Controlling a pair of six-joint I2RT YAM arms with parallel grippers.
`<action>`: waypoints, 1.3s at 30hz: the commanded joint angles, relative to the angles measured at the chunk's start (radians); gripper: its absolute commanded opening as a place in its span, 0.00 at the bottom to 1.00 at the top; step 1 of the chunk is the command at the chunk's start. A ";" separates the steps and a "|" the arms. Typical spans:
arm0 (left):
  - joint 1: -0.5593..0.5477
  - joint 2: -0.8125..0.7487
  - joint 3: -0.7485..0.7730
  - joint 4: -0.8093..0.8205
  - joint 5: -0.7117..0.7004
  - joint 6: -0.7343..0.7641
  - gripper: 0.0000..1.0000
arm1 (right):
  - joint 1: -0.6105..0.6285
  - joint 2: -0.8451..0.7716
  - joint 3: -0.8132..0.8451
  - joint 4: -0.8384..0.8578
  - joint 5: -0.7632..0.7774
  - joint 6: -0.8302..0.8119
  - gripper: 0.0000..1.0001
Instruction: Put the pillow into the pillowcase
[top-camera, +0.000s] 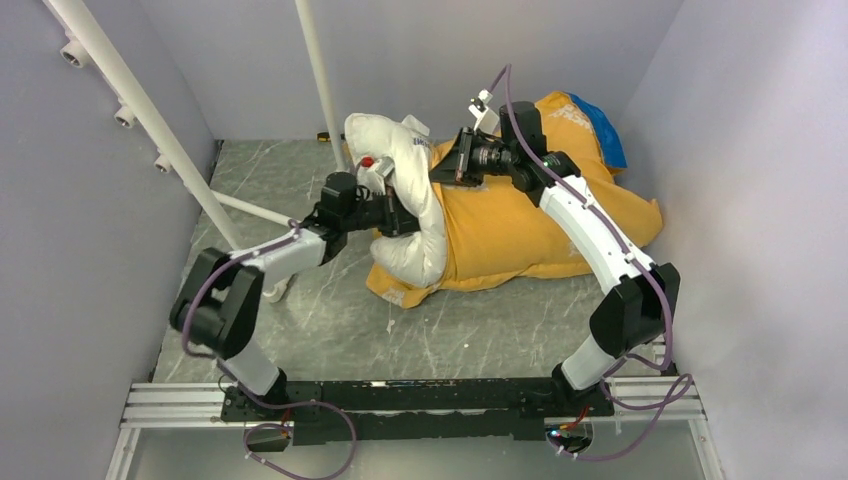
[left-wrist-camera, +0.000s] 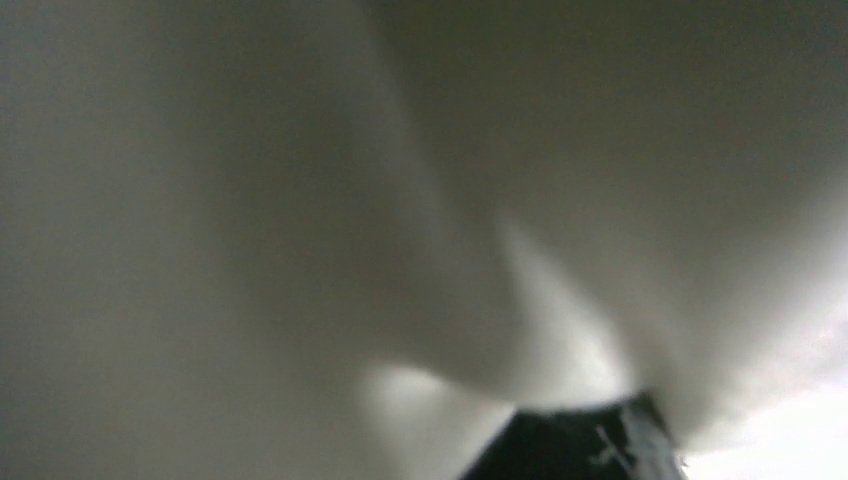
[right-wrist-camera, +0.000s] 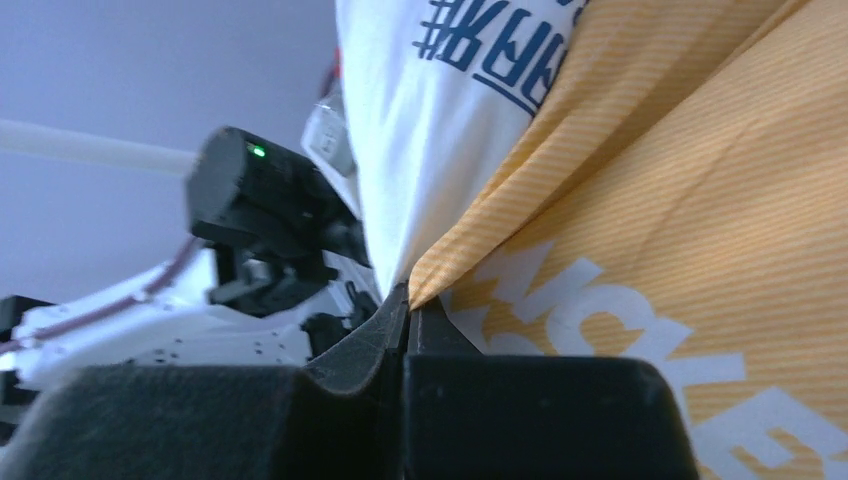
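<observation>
Next, I swing the pillow's exposed end (top-camera: 418, 258) toward me with my left gripper before I push it further in, since the pillowcase (top-camera: 530, 235) stretches crosswise past my right gripper.
The plump white pillow (top-camera: 405, 175) lies with most of its body inside the yellow-orange pillowcase (top-camera: 520, 225), and its left end bulges out and curls upward. My left gripper (top-camera: 398, 215) is sunk into that exposed end and shut on its fabric. In the left wrist view blurred white pillow (left-wrist-camera: 300, 200) fills the picture above one dark finger (left-wrist-camera: 580, 445). My right gripper (top-camera: 440, 165) is shut on the pillowcase's open edge. In the right wrist view the jaws (right-wrist-camera: 407, 300) pinch the orange hem (right-wrist-camera: 680, 200) beside the white pillow (right-wrist-camera: 420, 130).
A blue part of the case (top-camera: 600, 125) shows at the back right. White pipes (top-camera: 130, 110) and an upright pole (top-camera: 320, 80) stand at the left and back. Walls close in on three sides of the grey marbled table (top-camera: 330, 320). The arms' rail (top-camera: 400, 400) runs along the near edge.
</observation>
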 joint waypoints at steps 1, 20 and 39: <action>-0.127 0.147 0.117 0.544 -0.076 -0.054 0.00 | 0.125 -0.095 -0.020 0.410 -0.401 0.312 0.00; -0.411 0.336 0.117 0.944 -0.502 0.408 0.00 | 0.229 -0.012 0.117 0.549 -0.455 0.434 0.00; -0.873 -0.005 0.091 0.688 -1.384 1.453 0.00 | 0.235 0.083 0.281 0.032 -0.422 0.192 0.00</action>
